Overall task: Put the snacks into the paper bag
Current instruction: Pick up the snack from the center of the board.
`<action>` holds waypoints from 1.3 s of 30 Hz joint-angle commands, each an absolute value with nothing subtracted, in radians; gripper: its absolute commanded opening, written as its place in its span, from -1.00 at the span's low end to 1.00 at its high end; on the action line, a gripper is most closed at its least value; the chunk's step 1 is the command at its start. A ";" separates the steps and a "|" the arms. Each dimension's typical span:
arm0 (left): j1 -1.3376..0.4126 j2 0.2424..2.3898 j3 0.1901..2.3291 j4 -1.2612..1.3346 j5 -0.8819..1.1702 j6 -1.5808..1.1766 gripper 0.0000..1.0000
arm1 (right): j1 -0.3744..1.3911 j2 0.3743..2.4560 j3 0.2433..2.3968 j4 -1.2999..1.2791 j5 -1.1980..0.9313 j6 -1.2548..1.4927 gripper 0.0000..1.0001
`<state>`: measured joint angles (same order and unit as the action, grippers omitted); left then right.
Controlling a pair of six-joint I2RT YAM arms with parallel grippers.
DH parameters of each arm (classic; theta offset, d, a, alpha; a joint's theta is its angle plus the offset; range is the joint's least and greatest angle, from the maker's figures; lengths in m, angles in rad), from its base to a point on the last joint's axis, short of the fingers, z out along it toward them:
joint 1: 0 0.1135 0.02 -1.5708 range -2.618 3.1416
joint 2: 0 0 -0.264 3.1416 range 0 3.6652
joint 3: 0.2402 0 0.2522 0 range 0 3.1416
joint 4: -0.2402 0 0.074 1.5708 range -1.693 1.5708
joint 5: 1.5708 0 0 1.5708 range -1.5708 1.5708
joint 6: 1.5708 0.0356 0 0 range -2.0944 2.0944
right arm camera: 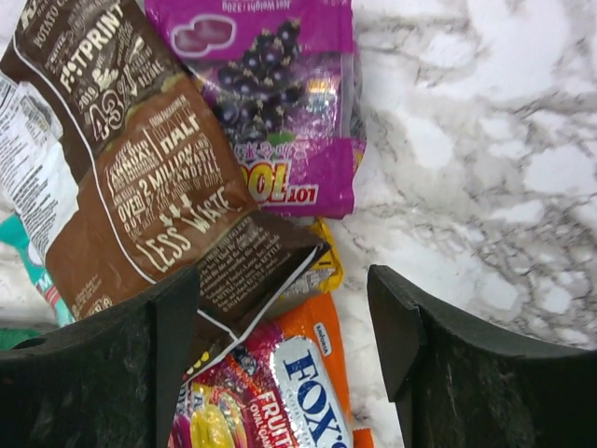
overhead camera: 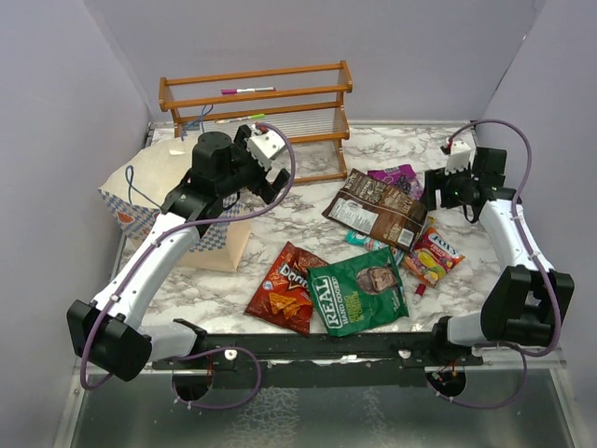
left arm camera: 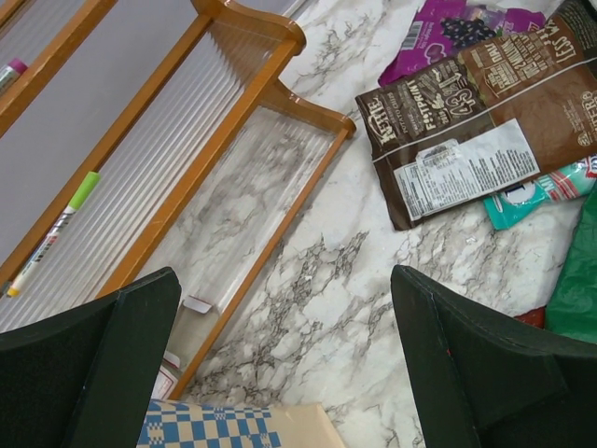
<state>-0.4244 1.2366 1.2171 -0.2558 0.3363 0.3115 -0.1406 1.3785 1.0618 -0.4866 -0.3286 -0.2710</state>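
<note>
My right gripper should go on moving down, as the brown bag's corner (right arm camera: 303, 250) lies over the Fox's pack and faces the gripper's open fingers, until they can pinch its end seam (right arm camera: 264, 308).
The snacks lie spread on the marble: a red Doritos packet (overhead camera: 284, 287), a green REAL packet (overhead camera: 359, 291), a brown bag (overhead camera: 375, 210), a magenta pack (overhead camera: 399, 176), a teal pack (overhead camera: 359, 240) and a red-yellow Fox's pack (overhead camera: 434, 254). The paper bag (overhead camera: 140, 224), checkered blue and white, lies at the left under my left arm. My left gripper (left arm camera: 284, 275) is open over bare marble beside the bag's tan corner (left arm camera: 298, 425). My right gripper (right arm camera: 282, 280) hangs open above the Fox's pack (right arm camera: 280, 392) and the brown bag's corner (right arm camera: 140, 187), holding nothing.
A wooden rack (overhead camera: 256, 93) with markers stands at the back, close to my left gripper. A tiny red-pink object (overhead camera: 421, 290) lies by the green packet. Grey walls close in the left, right and back.
</note>
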 commanded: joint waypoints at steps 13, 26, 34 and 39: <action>-0.492 1.258 1.180 -0.233 0.315 0.339 0.98 | -0.201 1.537 1.033 -0.485 -0.538 -0.180 0.46; -0.501 1.277 1.175 -0.232 0.316 0.337 0.98 | -0.219 1.523 0.977 -0.375 -0.520 -0.113 0.43; -0.515 1.278 1.164 -0.222 0.314 0.349 0.98 | -0.219 1.556 0.995 -0.351 -0.682 -0.068 0.03; -0.518 1.274 1.158 -0.219 0.312 0.357 0.98 | -0.219 1.525 1.001 -0.332 -0.703 -0.092 -0.42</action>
<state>-0.5114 1.2778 1.1702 -0.2474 0.3138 0.3397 -0.2119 1.5524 0.9802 -0.3832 -0.6346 -0.0834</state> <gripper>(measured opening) 0.990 0.401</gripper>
